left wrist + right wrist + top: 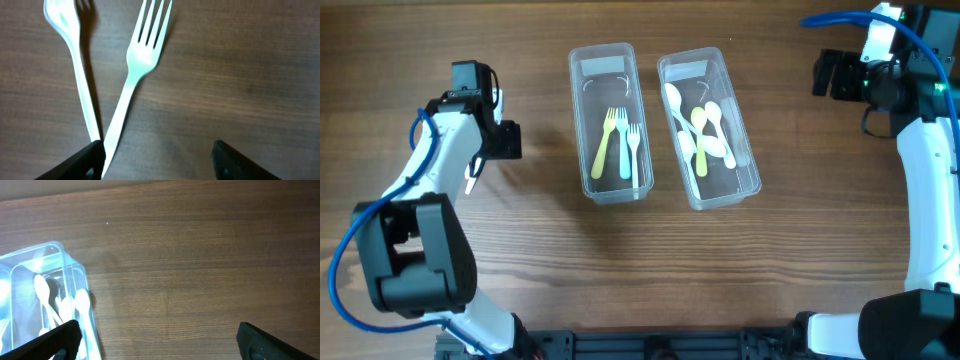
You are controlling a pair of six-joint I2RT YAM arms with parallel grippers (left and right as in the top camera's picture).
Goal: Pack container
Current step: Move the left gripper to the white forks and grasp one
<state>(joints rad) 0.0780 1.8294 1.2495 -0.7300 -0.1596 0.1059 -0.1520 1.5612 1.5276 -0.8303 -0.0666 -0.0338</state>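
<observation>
The inner white fork's neck (133, 78) is clear of the other fork and ahead of my open fingers. My left gripper keeps going down and closes behind that neck (124, 101).
Two white forks lie on the table in the left wrist view, crossing in a V: one on the left (76, 65) and one on the right (141, 55). Their handles meet at my left gripper's left finger. My left gripper (160, 162) is open and empty just above them; overhead it (506, 140) is left of the containers, with a white fork (472, 176) showing under the arm. The clear left container (578, 120) holds three forks. The clear right container (748, 150) holds several spoons. My right gripper (830, 75) is open and empty at the far right.
In the right wrist view the spoon container (70, 275) sits at the lower left, beside my right gripper (157, 340), with bare wooden table (200, 270) ahead. The two containers stand side by side at the table's middle back.
</observation>
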